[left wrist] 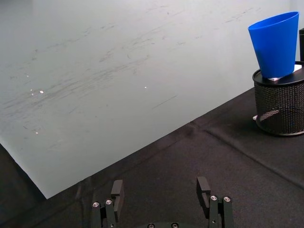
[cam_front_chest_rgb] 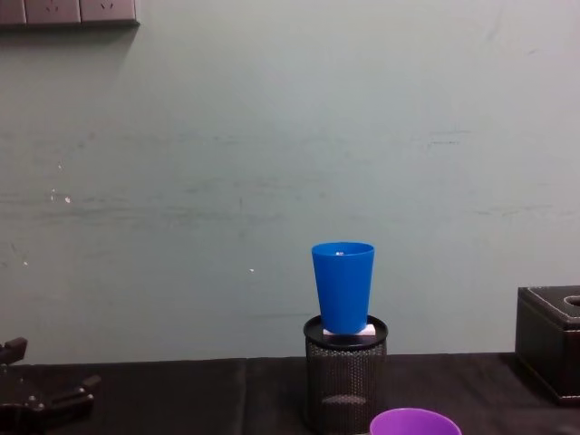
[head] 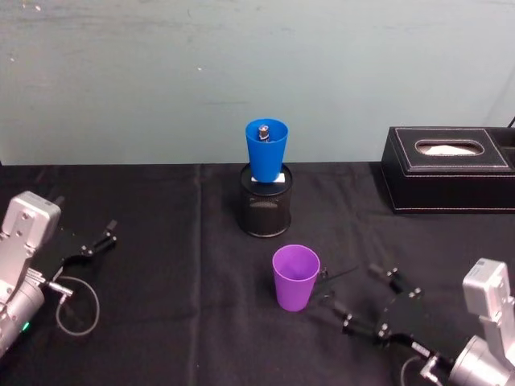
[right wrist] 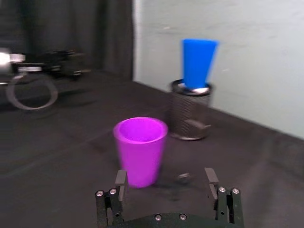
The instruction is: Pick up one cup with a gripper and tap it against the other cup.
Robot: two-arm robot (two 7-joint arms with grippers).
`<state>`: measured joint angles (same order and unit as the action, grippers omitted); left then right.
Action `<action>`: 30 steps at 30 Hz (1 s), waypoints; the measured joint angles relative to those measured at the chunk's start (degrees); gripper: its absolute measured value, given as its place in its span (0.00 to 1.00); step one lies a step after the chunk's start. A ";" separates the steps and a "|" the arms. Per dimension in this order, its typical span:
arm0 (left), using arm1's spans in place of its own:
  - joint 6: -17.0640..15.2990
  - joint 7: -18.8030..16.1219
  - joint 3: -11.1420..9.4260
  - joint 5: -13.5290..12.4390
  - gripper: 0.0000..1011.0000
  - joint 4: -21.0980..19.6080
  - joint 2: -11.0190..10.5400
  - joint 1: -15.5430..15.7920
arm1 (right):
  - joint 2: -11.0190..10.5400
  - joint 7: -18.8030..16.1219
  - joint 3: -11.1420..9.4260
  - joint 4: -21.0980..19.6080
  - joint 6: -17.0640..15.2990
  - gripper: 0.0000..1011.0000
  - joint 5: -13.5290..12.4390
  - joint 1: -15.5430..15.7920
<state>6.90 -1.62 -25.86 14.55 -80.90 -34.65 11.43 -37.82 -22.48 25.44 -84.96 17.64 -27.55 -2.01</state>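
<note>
A small bright spot (cam_front_chest_rgb: 340, 254) can be seen just inside the blue cup's rim (cam_front_chest_rgb: 343, 292). I should expect a battery-like thing with a shiny end in the blue cup.
The purple cup (head: 295, 277) (right wrist: 140, 149) (cam_front_chest_rgb: 414, 423) stands upright on the black cloth near the middle front. My right gripper (head: 356, 291) (right wrist: 165, 183) is open, low over the cloth just right of this cup and apart from it. The blue cup (head: 266, 149) (left wrist: 275, 42) (right wrist: 198, 61) (cam_front_chest_rgb: 343, 285) stands upright on top of a black mesh pen holder (head: 266, 205) (cam_front_chest_rgb: 344, 381) farther back. At the table's left side my left gripper (head: 100, 239) (left wrist: 160, 190) (cam_front_chest_rgb: 45, 372) is open and holds nothing.
A black tissue box (head: 447, 169) (cam_front_chest_rgb: 553, 340) sits at the back right. A pale wall (head: 257, 72) rises close behind the pen holder. A cable loop (head: 76, 305) hangs by the left arm. Bare black cloth (head: 177, 265) lies between the left gripper and the cups.
</note>
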 joint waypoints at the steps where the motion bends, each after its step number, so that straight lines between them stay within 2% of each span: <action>1: 0.00 0.00 0.00 0.00 0.99 0.00 0.00 0.00 | 0.27 -1.76 0.49 0.50 0.16 0.99 -0.46 -0.21; 9: 0.00 0.00 0.00 0.00 0.99 0.00 0.00 0.00 | 2.57 -6.29 1.55 2.35 -0.12 0.99 -1.09 -2.46; 22: 0.00 0.00 0.00 0.00 0.99 0.00 0.00 0.00 | 6.99 -6.10 2.16 5.58 -3.55 0.99 2.73 -7.47; 30: 0.00 0.00 0.00 0.00 0.99 0.00 0.00 0.00 | 9.27 -7.20 2.25 8.22 -4.37 0.99 3.28 -9.27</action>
<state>6.91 -1.62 -25.86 14.55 -80.90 -34.65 11.43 -28.55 -29.68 27.69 -76.74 13.27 -24.26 -11.28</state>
